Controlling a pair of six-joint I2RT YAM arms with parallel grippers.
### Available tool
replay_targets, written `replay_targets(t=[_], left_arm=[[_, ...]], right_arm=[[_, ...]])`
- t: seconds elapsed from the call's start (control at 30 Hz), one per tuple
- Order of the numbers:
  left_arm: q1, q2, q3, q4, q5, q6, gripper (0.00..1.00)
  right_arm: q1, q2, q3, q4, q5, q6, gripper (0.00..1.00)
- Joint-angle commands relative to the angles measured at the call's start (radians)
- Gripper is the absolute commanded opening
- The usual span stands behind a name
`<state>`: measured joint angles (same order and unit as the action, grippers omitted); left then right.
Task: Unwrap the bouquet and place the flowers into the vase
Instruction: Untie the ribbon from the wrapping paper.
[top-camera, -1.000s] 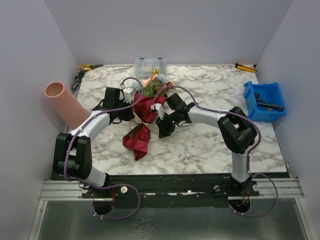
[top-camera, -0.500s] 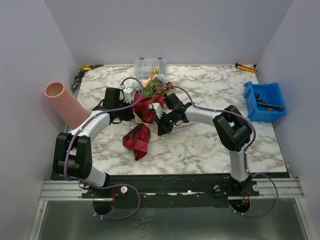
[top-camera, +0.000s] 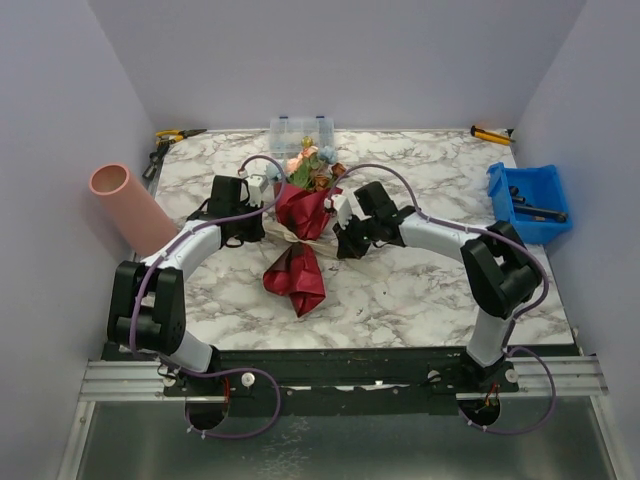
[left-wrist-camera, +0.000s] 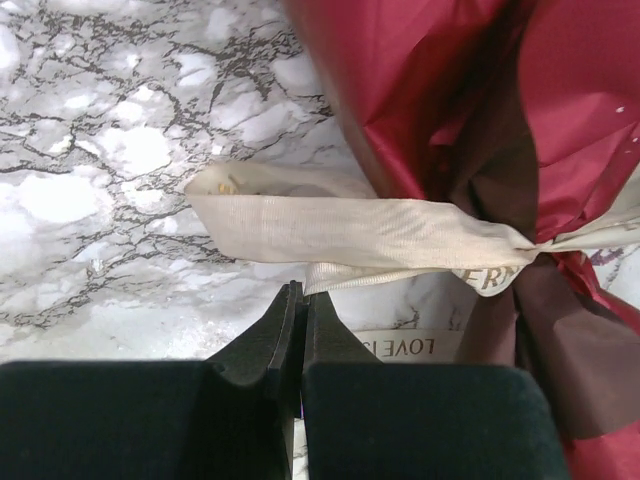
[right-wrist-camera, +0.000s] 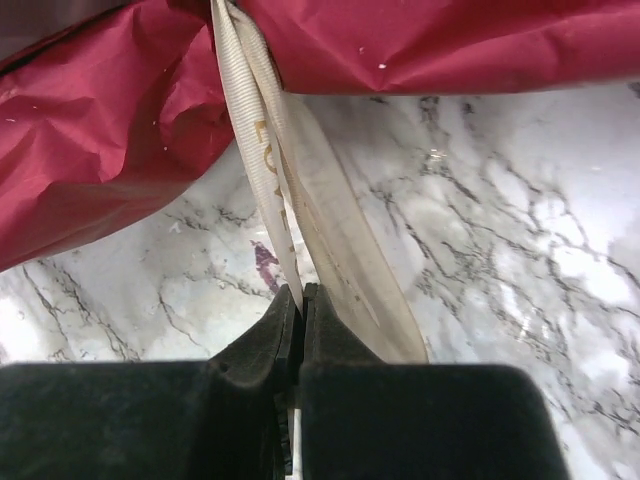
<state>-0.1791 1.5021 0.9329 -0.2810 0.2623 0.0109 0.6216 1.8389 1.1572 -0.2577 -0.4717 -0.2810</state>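
The ribbon's opposite tail (right-wrist-camera: 252, 150) is held tight by my right gripper, so my left gripper should go on pulling away from the ribbon's knot (left-wrist-camera: 537, 247) until its piece of ribbon is straight, and then let go.
The bouquet (top-camera: 301, 228) lies mid-table in its dark maroon sheet (left-wrist-camera: 420, 90), with the flowers (top-camera: 310, 165) at its far end. A beige ribbon (left-wrist-camera: 370, 230) is knotted round its waist. My left gripper (top-camera: 268, 212) is on the bouquet's left. Its jaws (left-wrist-camera: 303, 290) are shut, pinching the edge of a ribbon strand. On the bouquet's right, my right gripper (top-camera: 338, 232) is shut (right-wrist-camera: 301, 292) on a ribbon tail (right-wrist-camera: 262, 170), which runs taut up to the sheet (right-wrist-camera: 120, 150). The salmon-pink vase (top-camera: 130, 207) stands upright at the table's left edge.
A clear plastic box (top-camera: 301, 130) stands just behind the flowers. A blue bin (top-camera: 525, 205) holding tools sits at the right edge. A yellow tool (top-camera: 490, 133) lies at the back right, and pliers (top-camera: 175, 135) at the back left. Walls close in on both sides.
My right gripper has shut on the ribbon tail and drawn back to the right. The bouquet has shifted right with it, its lower end swinging right. The left gripper has held its place.
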Motion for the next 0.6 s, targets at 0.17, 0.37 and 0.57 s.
replay_targets(t=[0.17,0.37,0.57], left_arm=[[0.032,0.031,0.017,0.015,-0.167,-0.002,0.0],[0.047,0.037,0.014,0.016,-0.163,-0.002,0.0],[0.057,0.038,0.015,0.015,-0.198,-0.003,0.0]], right_arm=[[-0.07,-0.088,-0.088,-0.001,0.064,-0.014,0.01],[-0.131,-0.127,-0.124,-0.006,0.067,-0.021,0.0],[-0.188,-0.141,-0.143,-0.019,0.084,-0.032,0.0]])
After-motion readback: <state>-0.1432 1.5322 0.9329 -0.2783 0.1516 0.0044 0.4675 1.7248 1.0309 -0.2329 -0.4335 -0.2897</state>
